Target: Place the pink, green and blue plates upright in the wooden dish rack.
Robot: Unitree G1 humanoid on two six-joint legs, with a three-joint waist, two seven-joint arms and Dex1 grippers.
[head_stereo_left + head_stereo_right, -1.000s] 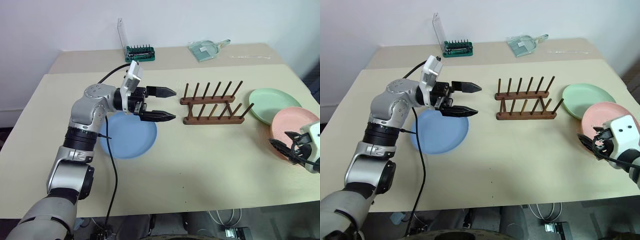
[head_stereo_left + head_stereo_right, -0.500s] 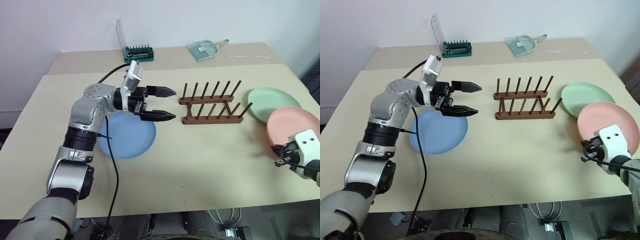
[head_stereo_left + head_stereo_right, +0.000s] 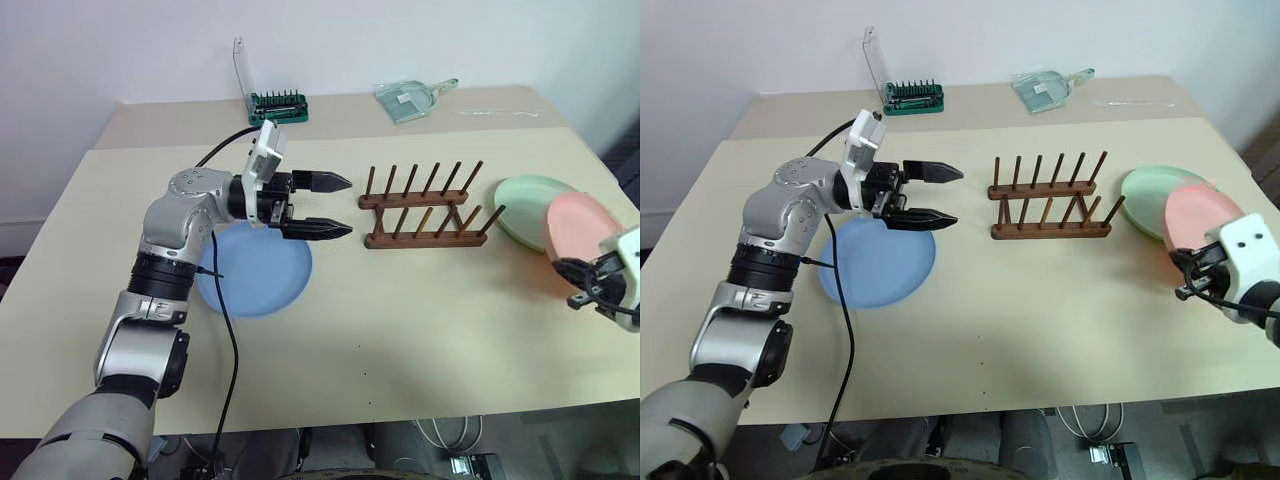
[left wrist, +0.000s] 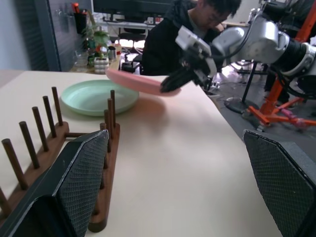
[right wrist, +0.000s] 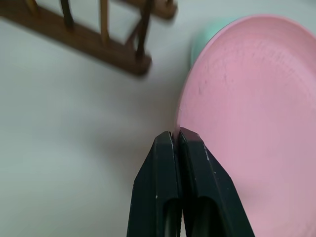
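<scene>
The pink plate (image 3: 580, 222) hangs almost flat beside the upright pegs, so I should turn it upright with my right gripper and lower it into the rack's end slot (image 3: 464, 207).
The pink plate (image 3: 578, 225) hangs tilted above the table at the far right, partly over the green plate (image 3: 522, 193), which lies flat. My right gripper (image 3: 567, 268) is shut on the pink plate's near rim (image 5: 183, 129). In the left wrist view the pink plate (image 4: 140, 81) is clearly off the table. The wooden dish rack (image 3: 425, 207) stands empty in the middle, left of both plates. The blue plate (image 3: 255, 280) lies flat on the left. My left gripper (image 3: 348, 208) hovers open over its far right edge, pointing toward the rack, with nothing between its fingers.
A green tool-bit holder (image 3: 279, 105) with a clear lid and a clear scoop (image 3: 410, 98) sit on the back table. A person (image 4: 192, 19) sits beyond the table's right end. The table's right edge runs close to the plates.
My right gripper closed on the pink plate's rim and raised it, tilting it up and toward the green plate. The left arm has not moved.
</scene>
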